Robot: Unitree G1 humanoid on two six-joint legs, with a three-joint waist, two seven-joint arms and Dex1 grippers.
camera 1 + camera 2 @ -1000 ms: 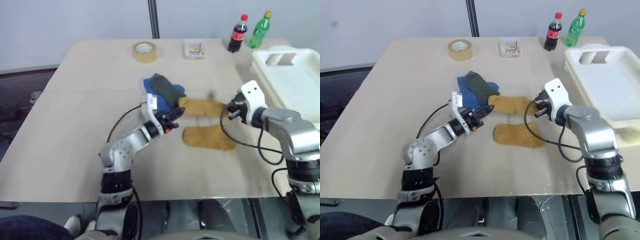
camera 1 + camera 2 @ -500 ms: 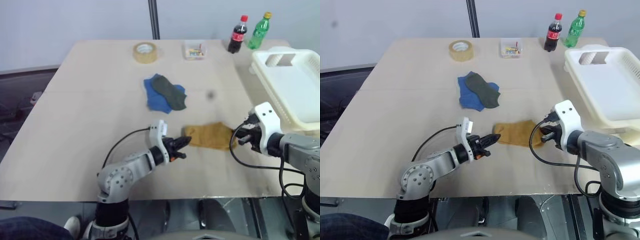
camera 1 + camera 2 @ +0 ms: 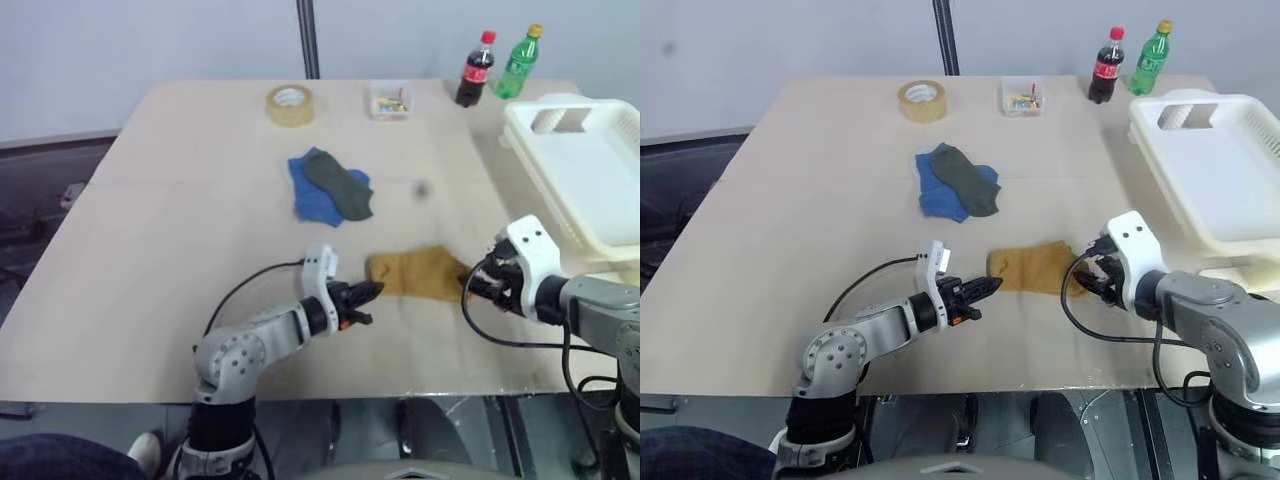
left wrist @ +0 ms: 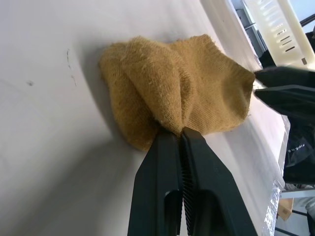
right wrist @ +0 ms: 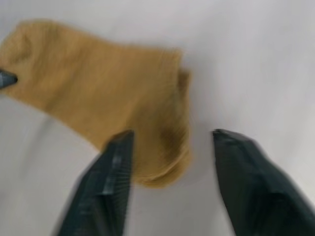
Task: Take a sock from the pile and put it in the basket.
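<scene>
Just a bunched fold at the mustard-yellow sock's edge [image 3: 382,271] is pinched in my left gripper, so next my left gripper opens and moves away while my right gripper moves further onto the sock [image 3: 457,278] with its fingers open.
Two mustard-yellow socks [image 3: 415,272] lie stacked on the table, well in front of the pile [image 3: 330,186] of a blue and a dark green sock. My left gripper [image 3: 368,294] is shut, pinching the top sock's left edge [image 4: 170,125]. At the sock's right end my right gripper [image 3: 474,284] stands open, its fingers [image 5: 114,167] straddling the cuff [image 5: 162,142] without gripping it. The white slotted basket [image 3: 515,135] sits at the table's right edge, behind the right arm.
Along the far edge stand a tape roll [image 3: 289,103], a small clear box [image 3: 389,99], a cola bottle [image 3: 476,67] and a green bottle [image 3: 519,60]. The table's front edge runs a good way in front of both grippers.
Both grippers have brought one mustard-yellow sock toward the front of the table and laid it on its match. In the last half second the right gripper opened and let go of its end.
</scene>
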